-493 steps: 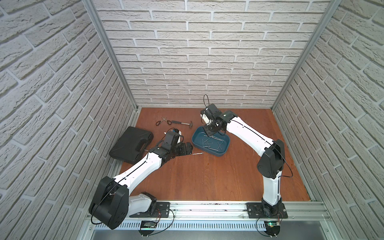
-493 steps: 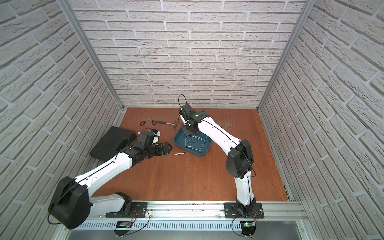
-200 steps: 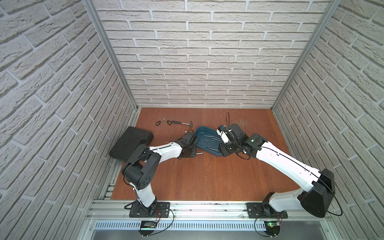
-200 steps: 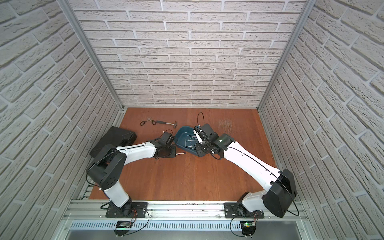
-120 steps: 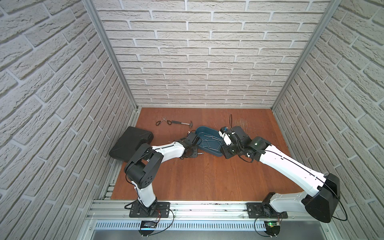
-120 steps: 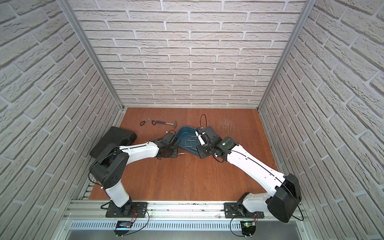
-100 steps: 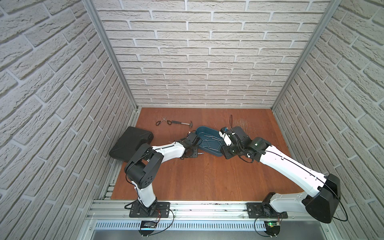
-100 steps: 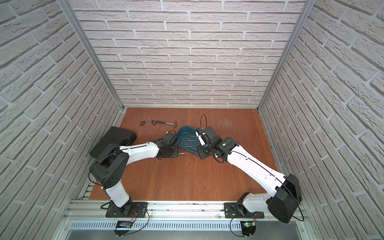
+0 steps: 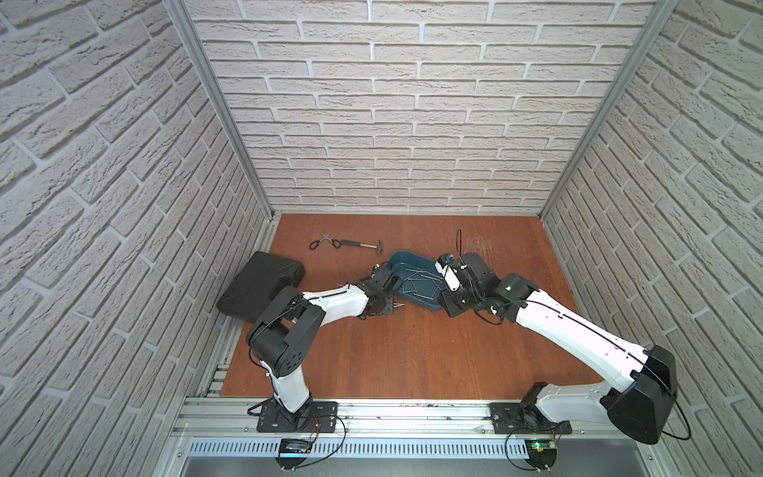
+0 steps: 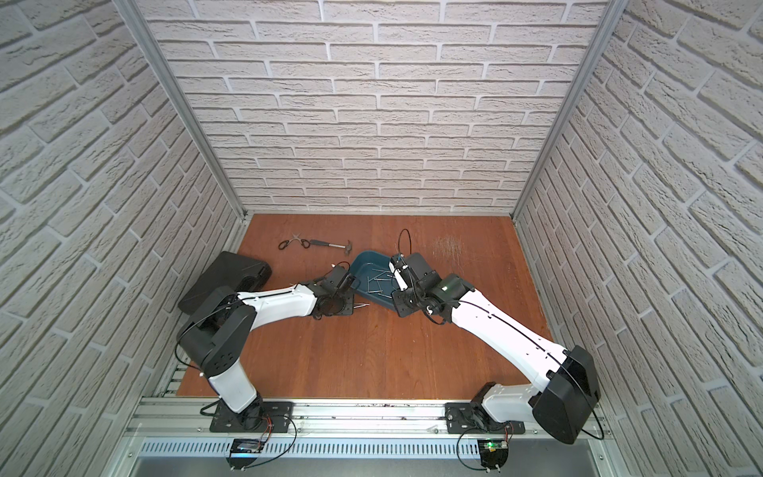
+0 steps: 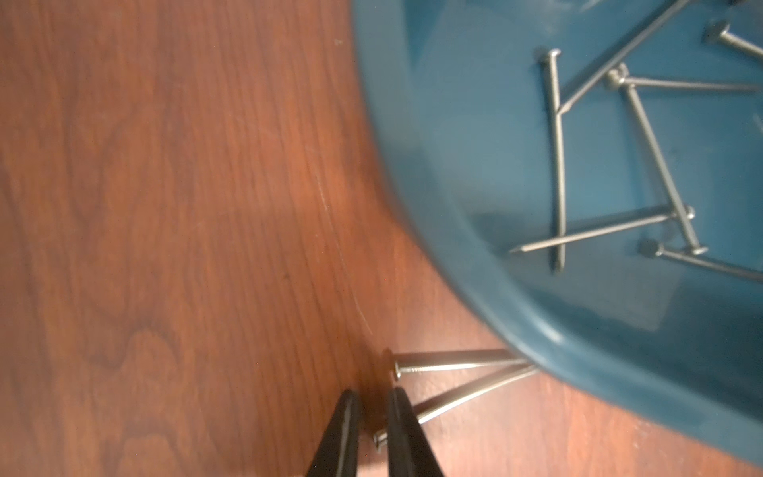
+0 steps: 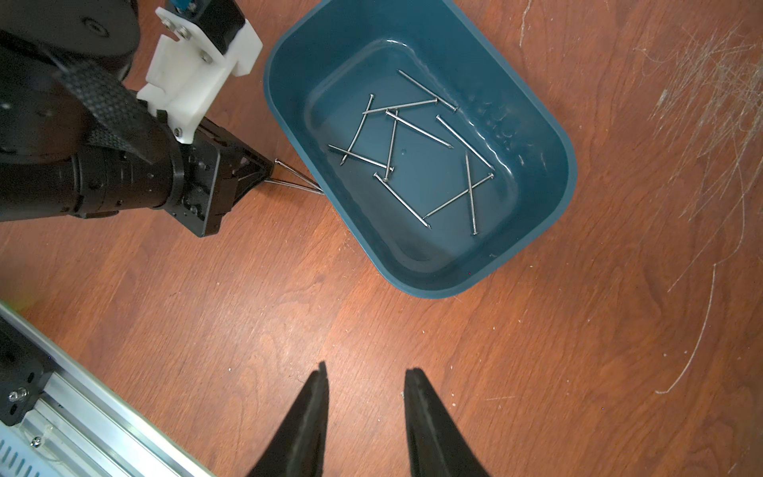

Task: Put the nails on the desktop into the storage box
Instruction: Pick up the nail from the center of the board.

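Observation:
The lower nail's body (image 11: 477,390) lies across the fingers of my left gripper, so I should open the fingers, turn the gripper to line up with the nail's body and pinch the nail's head end (image 11: 380,437).
The teal storage box (image 9: 402,254) (image 10: 363,264) (image 12: 557,136) stands mid-desktop and holds several nails (image 12: 419,129) (image 11: 557,165). Two more nails (image 11: 454,357) (image 12: 295,181) (image 9: 398,305) lie on the wood, their tips against the box's near-left wall. My left gripper (image 11: 373,394) (image 12: 268,169) is down at their head ends. Its jaws stand a narrow gap apart, and the lower nail's head (image 11: 379,440) pokes into that gap beside one finger. My right gripper (image 12: 365,371) (image 9: 450,309) hangs open over bare desktop by the box's near-right side, with nothing in it.
A black tool case (image 9: 260,289) lies at the left edge. Scissors (image 9: 324,243) and a hammer (image 9: 365,245) lie at the back left. Pale scratches (image 12: 702,82) mark the wood behind the box. An aluminium rail (image 12: 82,413) runs along the front.
The left jaws have narrowed at the nail heads. The right arm has drawn back from over the box to its near-right side and now holds still.

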